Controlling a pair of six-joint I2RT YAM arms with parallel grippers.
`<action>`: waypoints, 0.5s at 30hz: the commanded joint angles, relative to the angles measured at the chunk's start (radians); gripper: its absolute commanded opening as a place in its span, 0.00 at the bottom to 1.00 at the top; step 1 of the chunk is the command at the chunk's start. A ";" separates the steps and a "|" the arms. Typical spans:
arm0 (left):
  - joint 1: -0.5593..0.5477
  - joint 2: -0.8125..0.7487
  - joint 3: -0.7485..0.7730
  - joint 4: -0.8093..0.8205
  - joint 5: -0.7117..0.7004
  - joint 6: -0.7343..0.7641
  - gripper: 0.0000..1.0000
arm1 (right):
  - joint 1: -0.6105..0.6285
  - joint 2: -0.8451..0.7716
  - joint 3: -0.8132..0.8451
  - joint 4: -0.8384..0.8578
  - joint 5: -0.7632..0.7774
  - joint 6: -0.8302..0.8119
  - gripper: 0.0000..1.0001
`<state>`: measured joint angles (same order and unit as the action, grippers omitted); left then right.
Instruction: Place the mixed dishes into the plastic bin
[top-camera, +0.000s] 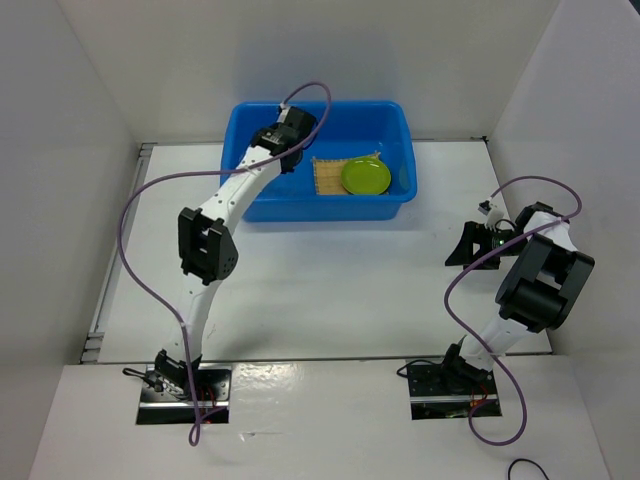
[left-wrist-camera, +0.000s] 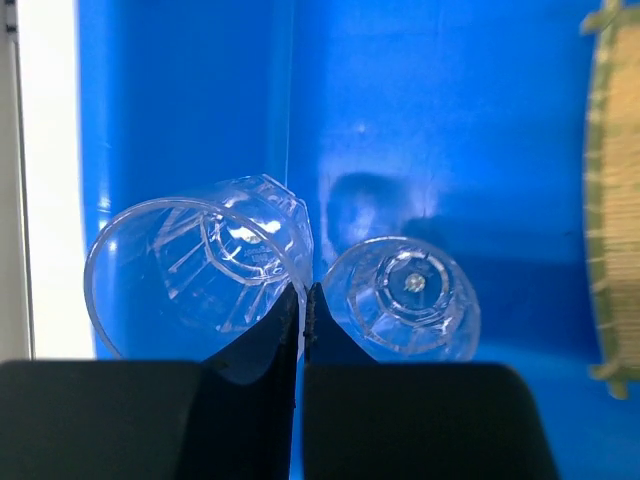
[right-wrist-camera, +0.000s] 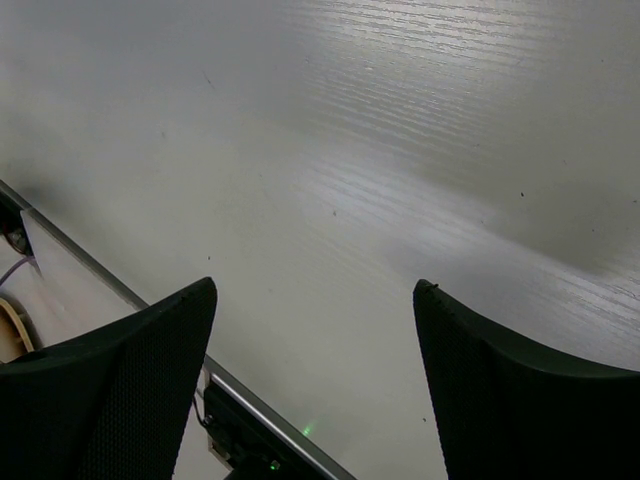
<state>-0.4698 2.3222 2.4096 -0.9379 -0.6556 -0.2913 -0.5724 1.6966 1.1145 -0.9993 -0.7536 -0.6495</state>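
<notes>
My left gripper should keep lowering the clear cup (left-wrist-camera: 205, 260), which is hanging inside the bin with its opening up, beside the second clear cup until its base touches the bin's bottom (left-wrist-camera: 325, 235).
The blue plastic bin (top-camera: 400, 130) stands at the back of the table. In it lie the tan bamboo mat (top-camera: 328, 180) and, on the mat, the lime-green plate (top-camera: 365, 177). My left gripper (top-camera: 288, 152) hangs inside the bin's left part. In the left wrist view it (left-wrist-camera: 305, 296) is shut on the thin wall of a clear cup (left-wrist-camera: 195, 265) above the bin floor (left-wrist-camera: 450, 120). A second clear cup (left-wrist-camera: 405, 295) sits just to its right. The mat's edge (left-wrist-camera: 605, 200) shows at the right. The black plate is not visible. My right gripper (top-camera: 472, 246) is open and empty over the table (right-wrist-camera: 312, 290).
White walls enclose the table on the left, back and right. A metal rail (right-wrist-camera: 250, 400) runs along the table edge below the right gripper. A purple cable (top-camera: 135, 215) loops off the left arm.
</notes>
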 joint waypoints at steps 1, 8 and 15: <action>0.000 -0.034 -0.082 0.045 -0.041 0.014 0.00 | -0.007 -0.023 0.038 -0.012 -0.026 -0.019 0.84; 0.023 -0.055 -0.253 0.102 0.063 -0.016 0.00 | -0.007 -0.014 0.038 -0.012 -0.026 -0.019 0.84; 0.066 -0.080 -0.308 0.120 0.180 -0.035 0.00 | -0.007 -0.003 0.038 -0.021 -0.026 -0.019 0.84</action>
<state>-0.4343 2.2711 2.1235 -0.8249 -0.5709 -0.2947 -0.5724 1.6966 1.1149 -1.0004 -0.7567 -0.6495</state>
